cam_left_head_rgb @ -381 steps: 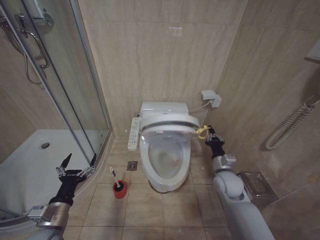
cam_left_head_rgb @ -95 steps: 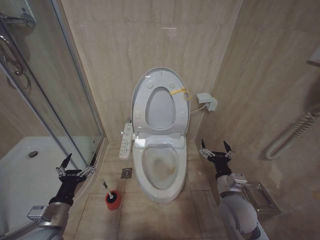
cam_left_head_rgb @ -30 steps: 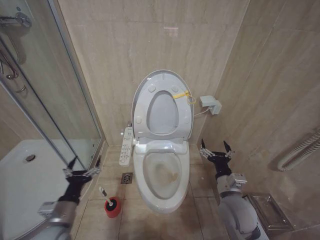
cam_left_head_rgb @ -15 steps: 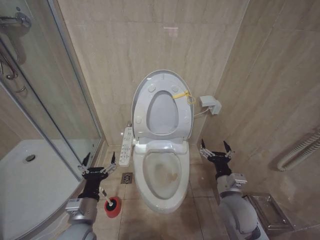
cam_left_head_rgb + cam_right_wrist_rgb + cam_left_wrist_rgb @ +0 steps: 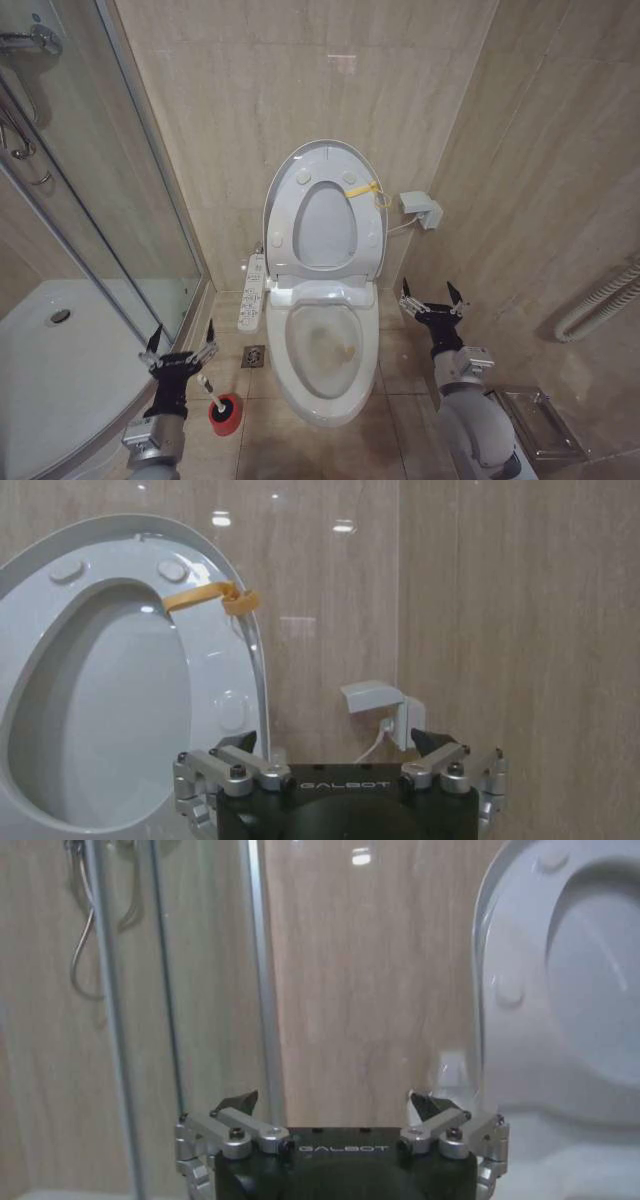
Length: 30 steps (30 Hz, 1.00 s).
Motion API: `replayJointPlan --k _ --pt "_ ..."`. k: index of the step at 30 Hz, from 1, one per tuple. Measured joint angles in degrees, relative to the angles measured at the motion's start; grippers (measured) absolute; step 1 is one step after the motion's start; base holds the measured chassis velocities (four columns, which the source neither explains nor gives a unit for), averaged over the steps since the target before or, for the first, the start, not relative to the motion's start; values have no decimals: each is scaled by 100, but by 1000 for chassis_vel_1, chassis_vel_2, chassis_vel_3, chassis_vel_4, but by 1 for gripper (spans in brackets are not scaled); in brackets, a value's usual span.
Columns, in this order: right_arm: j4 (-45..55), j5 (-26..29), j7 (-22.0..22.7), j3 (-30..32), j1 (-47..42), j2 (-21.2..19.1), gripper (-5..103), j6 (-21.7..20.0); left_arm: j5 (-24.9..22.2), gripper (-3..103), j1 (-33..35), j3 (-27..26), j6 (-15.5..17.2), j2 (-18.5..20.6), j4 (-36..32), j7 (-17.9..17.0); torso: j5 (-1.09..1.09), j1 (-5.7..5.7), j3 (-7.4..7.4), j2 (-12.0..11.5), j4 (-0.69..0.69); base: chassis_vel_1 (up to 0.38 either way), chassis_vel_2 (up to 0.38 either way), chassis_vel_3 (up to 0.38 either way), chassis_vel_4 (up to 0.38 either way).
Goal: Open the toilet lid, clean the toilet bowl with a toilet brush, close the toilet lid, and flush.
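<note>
The black head of the toilet brush (image 5: 211, 390) is in an open-topped red cup (image 5: 227, 414). The brush will come free and the cup will stay standing when I lift the brush.
The toilet lid (image 5: 322, 150) stands upright against the wall, with the seat ring (image 5: 281, 216) and its yellow tie (image 5: 366, 190) folded up against it. Below them the toilet bowl (image 5: 325, 352) lies open. The toilet brush (image 5: 205, 385) stands in its red cup (image 5: 225, 413) on the floor left of the bowl. My left gripper (image 5: 181, 338) is open, just above and left of the brush handle. My right gripper (image 5: 428, 295) is open to the right of the bowl, holding nothing. In the wrist views the left gripper (image 5: 340, 1102) faces the wall between the shower door and the lid (image 5: 500, 990), and the right gripper (image 5: 335, 739) faces the wall and socket right of the lid (image 5: 150, 555).
A glass shower door (image 5: 130, 200) and white shower tray (image 5: 60, 345) close off the left. The button panel (image 5: 252, 290) and a floor drain (image 5: 254, 355) lie between brush and bowl. A wall socket (image 5: 420, 208), a coiled cord (image 5: 600, 300) and a metal box (image 5: 535, 415) are on the right.
My left gripper first swung right toward the toilet, then came back a little left and lower, near the brush handle. The right gripper let go of the yellow tie and moved away, and the lid went from half-raised to upright; the brush has not moved.
</note>
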Motion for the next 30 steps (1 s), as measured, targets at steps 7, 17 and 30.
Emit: replayJointPlan --k 7,17,30 --pt "0 0 0 0 0 0 100 0 -38 100 -76 123 -874 -64 910 236 -1 0 0 0 0 0 0 0 0" --pt "0 0 0 0 0 0 100 0 -105 100 -303 151 -1451 25 1882 458 1 0 0 0 0 0 0 0 0" --pt "0 0 0 0 0 0 100 0 -249 98 -720 248 -1948 122 3169 567 0 0 0 0 0 0 0 0 0"
